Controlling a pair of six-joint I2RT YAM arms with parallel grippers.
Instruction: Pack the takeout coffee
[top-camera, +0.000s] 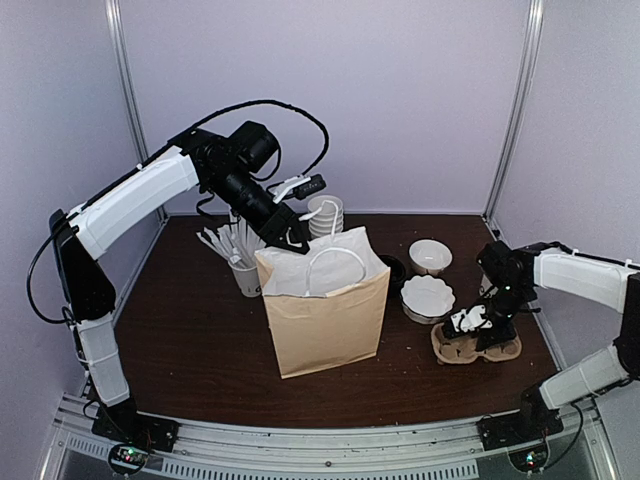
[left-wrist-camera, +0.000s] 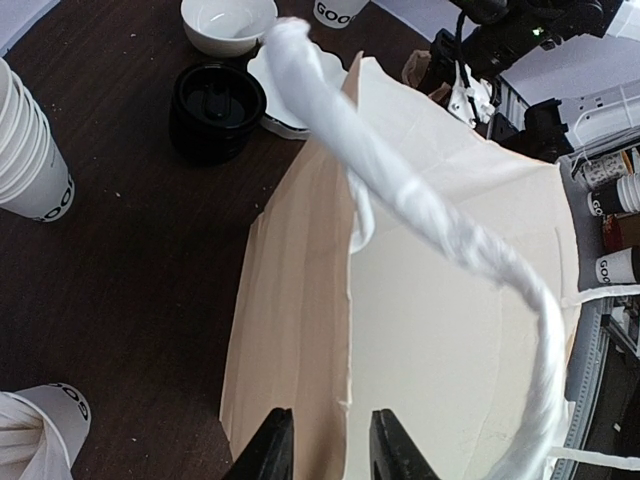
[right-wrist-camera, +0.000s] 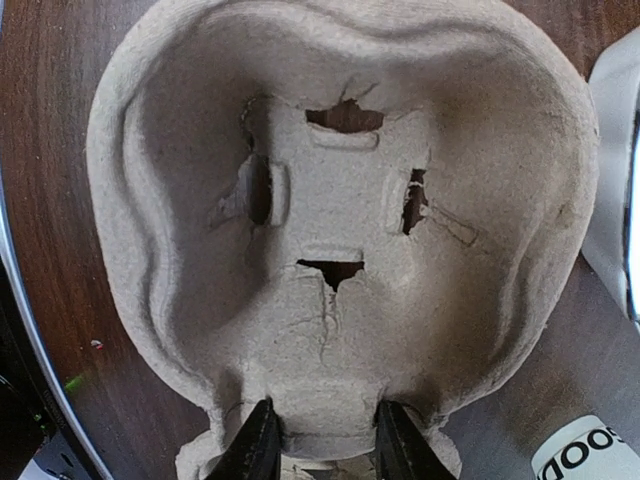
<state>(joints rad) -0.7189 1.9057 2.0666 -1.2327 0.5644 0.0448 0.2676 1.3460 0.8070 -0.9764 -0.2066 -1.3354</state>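
Next, my left gripper clamps the bag's rim (left-wrist-camera: 346, 440), as the bag's back rim (left-wrist-camera: 348, 390) is loose in its open fingers, before my right gripper lowers the carrier in upright.
A white cup with black "GOOD" lettering shows at the top edge of the left wrist view (left-wrist-camera: 338, 10) and in the bottom right corner of the right wrist view (right-wrist-camera: 588, 456); I cannot pick it out in the top view. Black lids (top-camera: 394, 268) (left-wrist-camera: 215, 105) sit right of the open brown paper bag (top-camera: 325, 315) (left-wrist-camera: 300, 300). My left gripper (top-camera: 292, 238) (left-wrist-camera: 330, 445) is open, its jaws astride the bag's back rim, one inside and one outside. My right gripper (top-camera: 478, 325) (right-wrist-camera: 322, 440) is shut on the middle ridge of the pulp cup carrier (top-camera: 482, 348) (right-wrist-camera: 340, 200).
A nested stack of white cups (top-camera: 326, 214) (left-wrist-camera: 28, 160) stands behind the bag. A cup of straws (top-camera: 243, 268) (left-wrist-camera: 45, 425) stands at its left. A white bowl (top-camera: 430, 256) (left-wrist-camera: 228, 22) and a scalloped white dish (top-camera: 428, 297) lie right of the lids. The bag's white handle (left-wrist-camera: 420, 200) arches over its mouth.
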